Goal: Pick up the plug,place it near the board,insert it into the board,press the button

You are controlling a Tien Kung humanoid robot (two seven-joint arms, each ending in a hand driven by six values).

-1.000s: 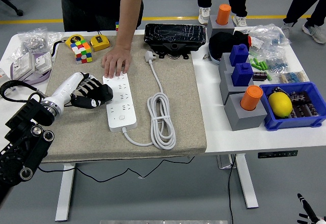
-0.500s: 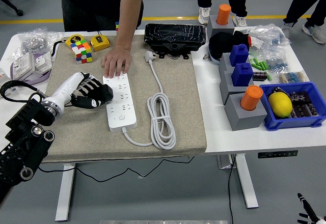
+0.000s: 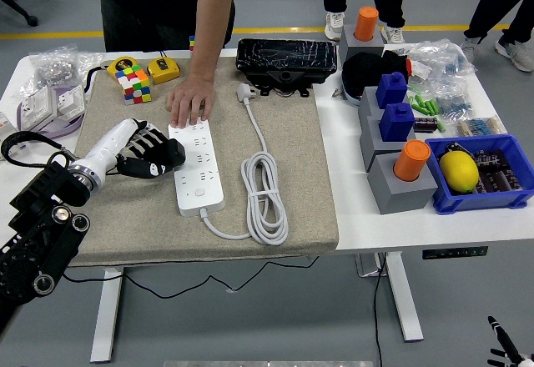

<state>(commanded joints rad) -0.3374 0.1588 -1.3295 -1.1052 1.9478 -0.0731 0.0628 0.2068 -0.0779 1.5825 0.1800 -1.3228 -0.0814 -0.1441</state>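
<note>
The thin black cord (image 3: 224, 284) is hanging loose below the table's edge, so the black plug (image 3: 173, 155) will drag the cord loosely behind it when I move the plug onto the board.
The white power strip (image 3: 198, 169) lies lengthwise on the beige mat (image 3: 292, 133). Its white plug (image 3: 245, 93) rests unplugged at the mat's far side, and the white cable (image 3: 265, 190) runs from it into a coil to the right of the strip. My left hand (image 3: 155, 155) lies on the mat against the strip's left edge, black fingers holding a black plug. A person's hand (image 3: 190, 100) presses flat on the strip's far end. My right hand (image 3: 503, 349) barely shows at the bottom right corner, below the table.
A black device (image 3: 288, 57) sits behind the plug. A Rubik's cube (image 3: 135, 83) and a yellow tape measure (image 3: 163, 69) sit at the mat's far left. Grey blocks with blue and orange pegs (image 3: 400, 163) and a blue bin (image 3: 480, 171) fill the right side.
</note>
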